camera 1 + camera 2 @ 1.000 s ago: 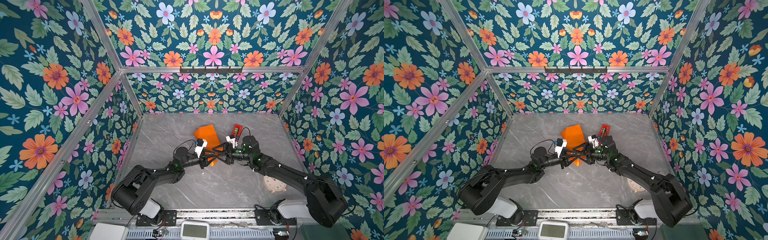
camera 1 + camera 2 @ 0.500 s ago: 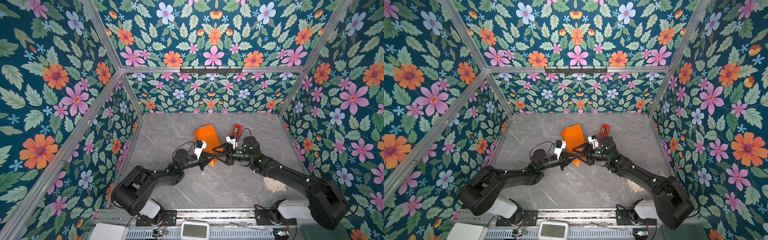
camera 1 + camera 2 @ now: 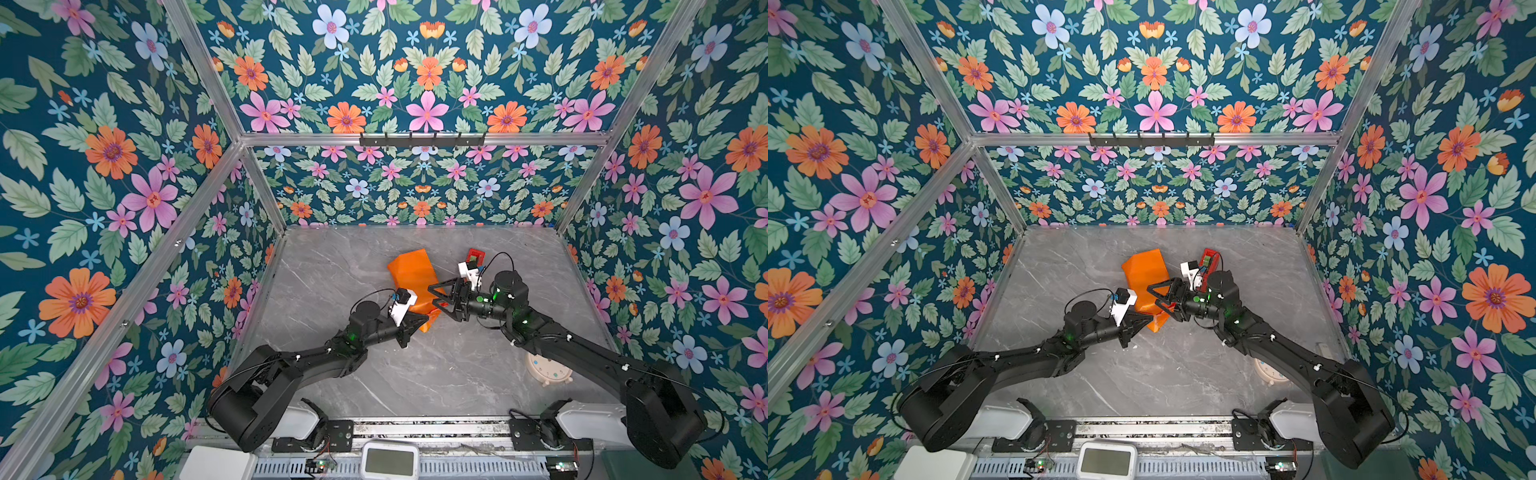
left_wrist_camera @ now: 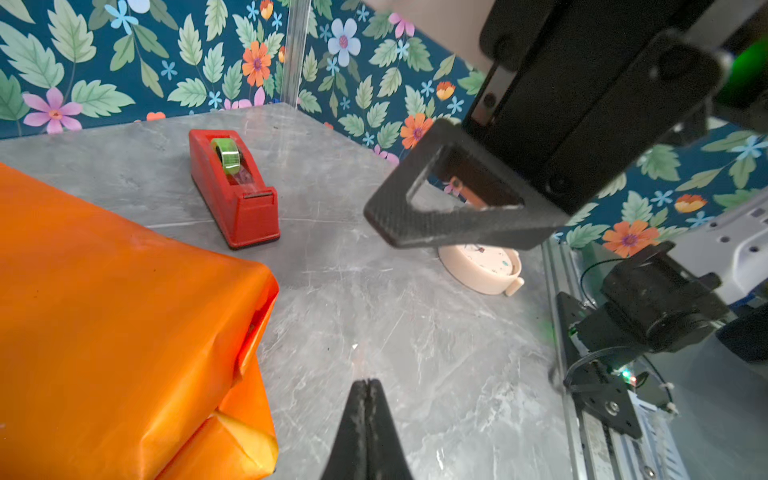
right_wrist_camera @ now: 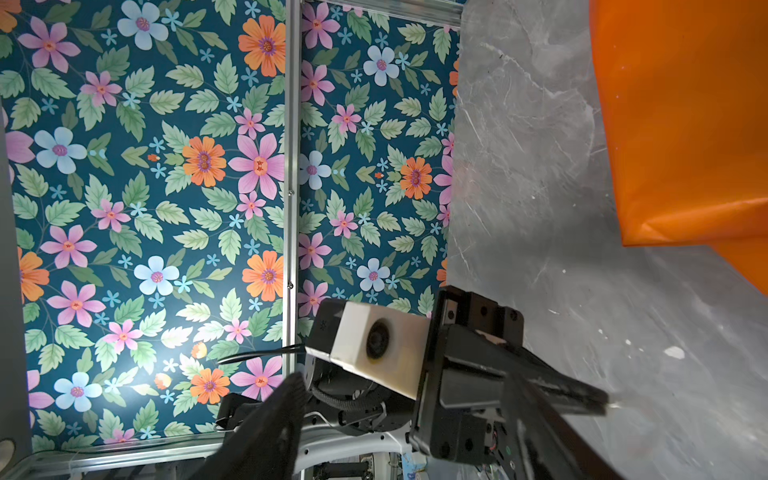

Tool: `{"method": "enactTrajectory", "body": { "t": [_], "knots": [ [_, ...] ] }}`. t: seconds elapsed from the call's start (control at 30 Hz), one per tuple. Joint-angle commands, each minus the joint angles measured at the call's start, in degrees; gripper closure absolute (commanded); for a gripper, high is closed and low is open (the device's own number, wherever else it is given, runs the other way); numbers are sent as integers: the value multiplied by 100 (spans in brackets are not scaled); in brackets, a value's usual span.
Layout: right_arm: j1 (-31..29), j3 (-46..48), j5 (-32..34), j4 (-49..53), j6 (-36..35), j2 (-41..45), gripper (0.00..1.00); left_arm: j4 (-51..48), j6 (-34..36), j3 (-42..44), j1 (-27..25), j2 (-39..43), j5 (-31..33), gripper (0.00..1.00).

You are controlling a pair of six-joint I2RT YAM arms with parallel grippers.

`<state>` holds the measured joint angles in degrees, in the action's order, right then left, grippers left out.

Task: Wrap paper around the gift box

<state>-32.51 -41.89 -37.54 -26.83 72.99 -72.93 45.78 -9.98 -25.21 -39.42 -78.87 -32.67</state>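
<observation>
The robot's left gripper is crowding the bundle's near end [image 3: 429, 314], where the paper's end flap [image 4: 232, 444] sticks out loose, so next the left gripper backs off before the right gripper comes around to the end flap.
The paper [image 3: 411, 282] [image 3: 1144, 278] lies folded into an orange bundle in mid-table. The gift box is hidden, presumably inside it. In the left wrist view the paper [image 4: 104, 311] fills one side, and a folded corner shows its yellow face. My left gripper [image 3: 424, 320] [image 3: 1148, 318] [image 4: 365, 384] is shut with nothing in it, just off the bundle's near corner. My right gripper [image 3: 436, 297] [image 3: 1156, 297] stands open beside the bundle's right edge, holding nothing. One of its fingers [image 4: 457, 208] hangs above the table in the left wrist view.
A red tape dispenser [image 3: 473, 257] [image 3: 1208, 259] [image 4: 232, 187] stands behind the right gripper. A beige clock [image 3: 548, 368] [image 3: 1268, 370] [image 4: 482, 270] lies on the table under the right arm. Flowered walls close three sides. The two grippers are close together.
My left gripper's jaws have closed beside the paper's near corner. The right arm and the bundle have barely moved.
</observation>
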Motion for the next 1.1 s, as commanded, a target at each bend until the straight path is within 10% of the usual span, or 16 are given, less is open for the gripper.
{"method": "enactTrajectory", "body": {
  "t": [0.0,0.3,0.43,0.6,1.07],
  "knots": [
    [-4,-56,-100,-7,-224,-37,24,-326,307,-2,-4,85,107,100],
    [78,-698,361,2706,-1673,74,24,-2025,-18,-200,211,761,1778,98],
    [74,-681,629,3137,-1972,117,25,-3857,-1330,-419,803,1336,3111,66],
    [-102,-760,634,3044,-2132,-162,25,-4256,-2520,-238,1949,1296,1228,23],
    [-1435,-2109,1126,3264,-3627,-1854,42,-4927,-2082,-41,2145,2394,633,12]
  ]
}}
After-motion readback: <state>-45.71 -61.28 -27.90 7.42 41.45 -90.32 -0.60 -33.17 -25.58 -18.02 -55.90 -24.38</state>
